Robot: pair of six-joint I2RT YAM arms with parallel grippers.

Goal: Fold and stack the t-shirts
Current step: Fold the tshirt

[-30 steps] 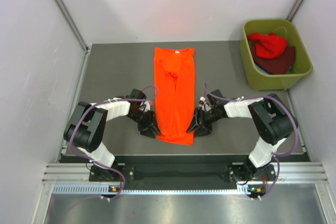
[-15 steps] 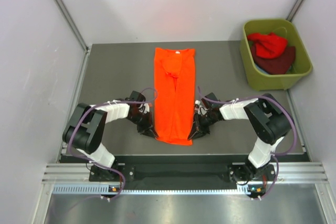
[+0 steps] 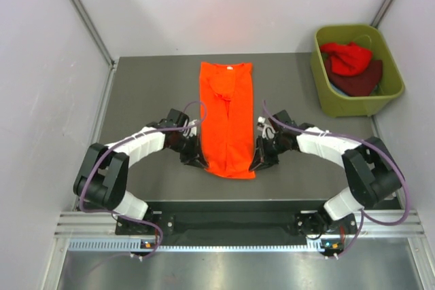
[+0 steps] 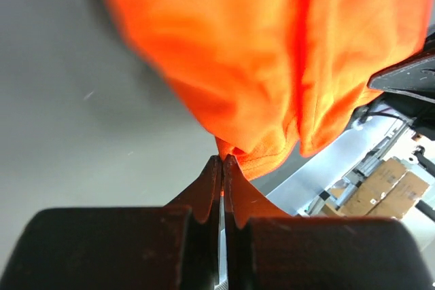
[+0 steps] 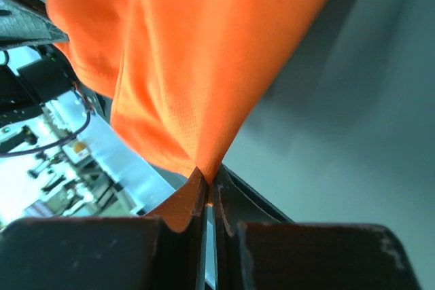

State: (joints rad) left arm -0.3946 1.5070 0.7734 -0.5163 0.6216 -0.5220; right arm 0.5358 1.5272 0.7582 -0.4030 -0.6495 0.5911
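The near hem (image 3: 230, 174) stretches across both grippers, parallel to the collar, so my right gripper goes on moving the hem toward the collar (image 3: 229, 68) until the strip lies folded double.
The bright orange t-shirt (image 3: 228, 113) lies as a long narrow strip down the middle of the table, collar at the far end. My left gripper (image 3: 202, 161) is shut on its near left corner (image 4: 262, 157). My right gripper (image 3: 255, 163) is shut on its near right corner (image 5: 197, 147). Both corners are lifted off the table, and the near hem hangs between the grippers. A red t-shirt (image 3: 348, 57) and a dark maroon t-shirt (image 3: 360, 81) lie crumpled in the tub.
The olive-green plastic tub (image 3: 329, 96) stands at the back right corner of the grey table (image 3: 149, 93). White walls close in both sides. A metal rail (image 3: 231, 225) runs along the near edge behind the arm bases.
Both grippers have closed in on the near corners of the orange t-shirt and lifted them. The near hem has moved up and away from the front edge.
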